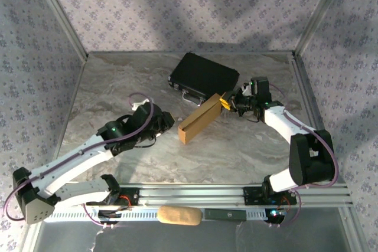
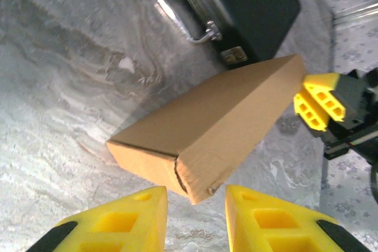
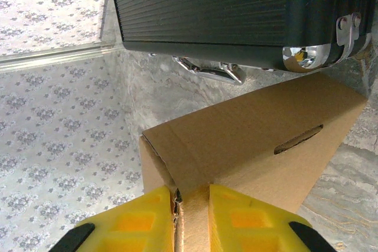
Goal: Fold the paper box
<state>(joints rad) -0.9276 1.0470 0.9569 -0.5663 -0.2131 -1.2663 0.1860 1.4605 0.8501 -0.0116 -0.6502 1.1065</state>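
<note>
My left gripper should, as the end flap gapes at the paper box's near corner, pinch that corner while my right gripper keeps the box's far end steady.
The paper box is a long tan cardboard box lying slantwise in the middle of the table. My right gripper is shut on its far right end. In the right wrist view the gripper pinches a cardboard edge of the paper box between its yellow fingers. My left gripper sits just left of the box's near end. In the left wrist view it stands open, the paper box has its corner just beyond the fingertips, and nothing lies between them. The right fingers show at the box's other end.
A black hard case with metal latches lies right behind the box, its handle facing the box. Patterned walls with metal posts close in the table on three sides. A tan oblong object rests on the near rail.
</note>
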